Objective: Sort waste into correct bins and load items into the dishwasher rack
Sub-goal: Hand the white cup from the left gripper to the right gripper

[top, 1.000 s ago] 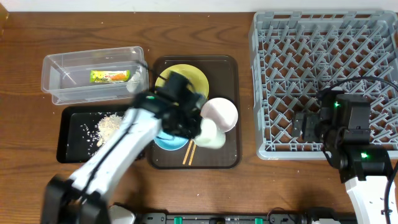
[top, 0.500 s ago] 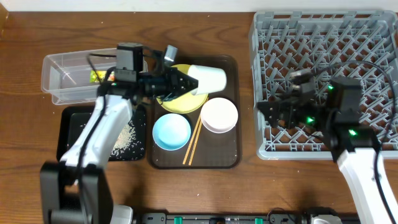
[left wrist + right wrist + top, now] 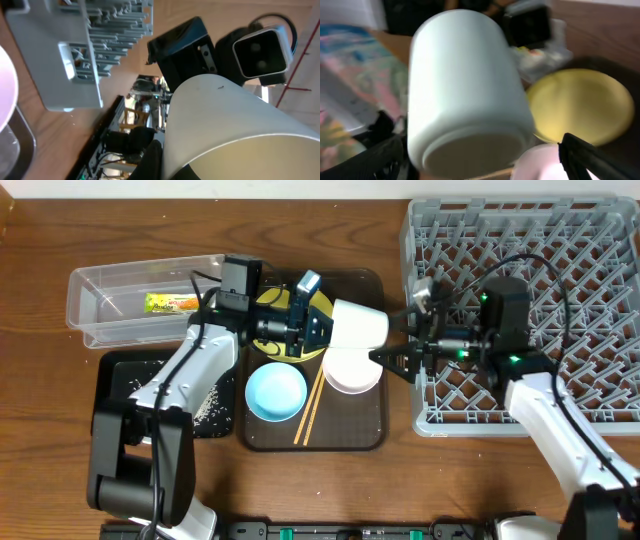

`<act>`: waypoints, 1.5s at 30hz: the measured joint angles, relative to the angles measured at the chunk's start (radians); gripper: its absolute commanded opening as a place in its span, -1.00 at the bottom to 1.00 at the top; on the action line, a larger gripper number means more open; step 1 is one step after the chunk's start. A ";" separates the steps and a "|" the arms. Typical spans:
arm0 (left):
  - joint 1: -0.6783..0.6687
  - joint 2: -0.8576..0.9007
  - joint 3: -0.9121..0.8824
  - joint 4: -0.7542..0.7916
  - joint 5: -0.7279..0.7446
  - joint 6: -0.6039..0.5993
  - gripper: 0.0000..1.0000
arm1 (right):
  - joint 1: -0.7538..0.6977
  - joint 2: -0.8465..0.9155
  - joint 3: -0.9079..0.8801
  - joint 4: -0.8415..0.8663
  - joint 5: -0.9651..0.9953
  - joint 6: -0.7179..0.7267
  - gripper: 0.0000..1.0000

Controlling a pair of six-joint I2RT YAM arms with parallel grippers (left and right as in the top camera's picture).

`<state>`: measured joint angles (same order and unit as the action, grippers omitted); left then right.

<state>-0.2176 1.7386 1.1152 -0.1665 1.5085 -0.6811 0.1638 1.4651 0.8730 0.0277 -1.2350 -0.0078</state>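
Observation:
The cup is held by its rim [image 3: 335, 325] in my left gripper, short of the dishwasher rack, so next my right gripper grabs the cup's base [image 3: 384, 330] and brings the cup there.
My left gripper [image 3: 318, 330] is shut on the rim of the small pale cup [image 3: 360, 326] and holds it on its side above the brown tray; the cup fills the lower right of the left wrist view [image 3: 225, 125]. My right gripper [image 3: 398, 340] is open, its fingers on either side of the cup's base [image 3: 465, 85]. The yellow plate [image 3: 322, 302] lies partly under my left arm. The white bowl [image 3: 350, 372], the light blue bowl [image 3: 276, 392] and the chopsticks [image 3: 312, 405] lie on the tray. The wrapper [image 3: 175, 303] is in the clear tub [image 3: 100, 320]. Rice [image 3: 205, 402] lies in the black tray [image 3: 115, 395].
The grey dishwasher rack [image 3: 540, 280] stands at the right, and my right arm reaches out over its left wall. The brown serving tray [image 3: 370, 435] sits in the middle. The clear tub and the black tray stand at the left.
My left arm has carried the cup to the right across the tray. My right arm has swung left out of the rack, and its open fingers are now at the cup's base.

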 measured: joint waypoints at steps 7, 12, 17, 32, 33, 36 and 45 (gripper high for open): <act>-0.010 0.000 0.000 0.001 0.016 -0.001 -0.88 | 0.030 0.017 0.000 0.142 -0.102 0.024 0.75; -0.010 0.000 0.000 0.002 0.038 0.000 -0.88 | 0.030 0.017 0.000 0.182 -0.103 0.049 0.49; -0.010 0.000 0.000 0.002 0.056 0.000 -0.87 | 0.029 0.017 0.000 0.182 -0.095 0.062 0.25; -0.010 0.000 0.000 -0.002 -0.027 0.068 -0.09 | 0.030 0.017 0.001 0.095 -0.046 0.069 -0.05; -0.010 0.000 0.000 -0.015 -0.051 0.084 -0.07 | 0.030 0.017 0.001 0.081 -0.026 0.069 -0.06; -0.010 0.000 0.002 -0.122 -0.192 0.151 0.03 | 0.030 0.017 0.001 0.044 0.049 0.068 -0.26; 0.033 -0.015 0.002 -0.335 -0.660 0.308 0.04 | 0.019 0.016 0.012 -0.047 0.241 0.088 -0.70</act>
<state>-0.1844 1.7237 1.1172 -0.5014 0.8482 -0.3729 0.1825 1.4815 0.8852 -0.0189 -0.9936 0.0799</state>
